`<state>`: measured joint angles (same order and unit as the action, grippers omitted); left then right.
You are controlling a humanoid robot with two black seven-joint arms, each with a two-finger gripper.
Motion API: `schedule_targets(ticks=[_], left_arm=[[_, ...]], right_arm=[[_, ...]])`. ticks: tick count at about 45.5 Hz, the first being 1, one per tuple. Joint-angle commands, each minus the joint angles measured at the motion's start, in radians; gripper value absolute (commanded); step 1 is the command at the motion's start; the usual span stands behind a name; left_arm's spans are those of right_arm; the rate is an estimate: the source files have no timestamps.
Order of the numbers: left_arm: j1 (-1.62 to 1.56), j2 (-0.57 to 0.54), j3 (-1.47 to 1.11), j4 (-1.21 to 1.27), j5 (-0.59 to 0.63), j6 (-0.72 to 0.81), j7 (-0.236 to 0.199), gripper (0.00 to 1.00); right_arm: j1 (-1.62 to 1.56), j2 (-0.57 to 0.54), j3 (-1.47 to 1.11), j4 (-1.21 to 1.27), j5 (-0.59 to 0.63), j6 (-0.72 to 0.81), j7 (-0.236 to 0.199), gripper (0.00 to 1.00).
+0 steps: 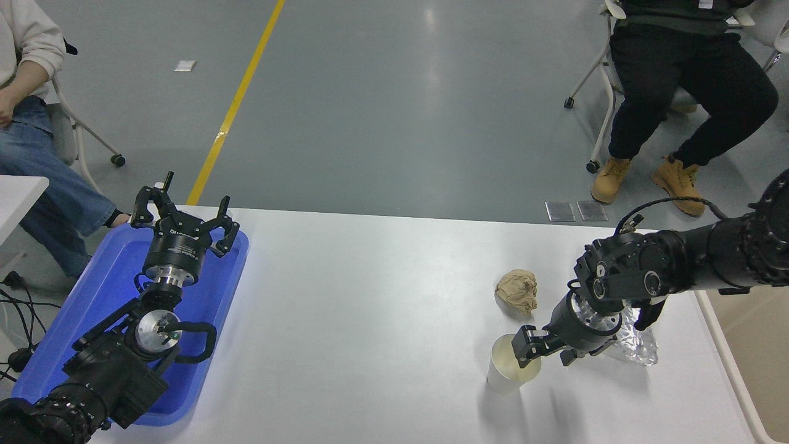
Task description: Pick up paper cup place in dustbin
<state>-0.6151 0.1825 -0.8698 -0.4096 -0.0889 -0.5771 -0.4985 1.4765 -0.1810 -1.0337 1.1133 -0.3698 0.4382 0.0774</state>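
Observation:
I see plain cream (508,356) inside the white paper cup, so the cup is empty and nothing should spill when I lift it by the cup's rim.
The white paper cup (506,373) stands upright on the white table (370,320) at the front right, its cream inside showing. My right gripper (543,357) is mostly closed and low at the cup's right side. One finger (525,350) reaches over the cup's rim and the other stays outside to the right. The beige dustbin (763,361) shows at the right edge, beside the table. My left gripper (183,216) is open and parked over the blue tray.
A crumpled tan paper ball (518,290) lies just behind the cup. A crinkled silver foil bag (635,345) lies under my right wrist. The shallow blue tray (92,302) sits at the left. Two seated people are at the far left and far right.

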Motion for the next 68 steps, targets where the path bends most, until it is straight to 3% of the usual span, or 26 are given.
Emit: schedule_targets(ticks=[1, 4, 16, 29, 36, 68], left_arm=[[0.0, 0.0, 0.0, 0.0, 0.0, 0.0, 0.0, 1.0], [0.0, 0.0, 0.0, 0.0, 0.0, 0.0, 0.0, 1.0], [0.0, 0.0, 0.0, 0.0, 0.0, 0.0, 0.0, 1.0], [0.0, 0.0, 0.0, 0.0, 0.0, 0.0, 0.0, 1.0], [0.0, 0.0, 0.0, 0.0, 0.0, 0.0, 0.0, 1.0], [0.0, 0.0, 0.0, 0.0, 0.0, 0.0, 0.0, 1.0]], right_arm=[[-0.002, 0.0, 0.003, -0.003, -0.029, -0.01, 0.013, 0.1], [0.001, -0.002, 0.003, -0.003, -0.032, -0.013, 0.025, 0.0], [0.019, -0.003, 0.001, 0.002, -0.066, -0.015, 0.079, 0.0], [0.12, -0.037, 0.003, 0.011, -0.063, -0.018, 0.084, 0.0], [0.225, -0.077, 0.006, 0.017, -0.057, 0.017, 0.11, 0.0], [0.697, -0.281, 0.009, 0.028, -0.038, 0.298, 0.107, 0.0]])
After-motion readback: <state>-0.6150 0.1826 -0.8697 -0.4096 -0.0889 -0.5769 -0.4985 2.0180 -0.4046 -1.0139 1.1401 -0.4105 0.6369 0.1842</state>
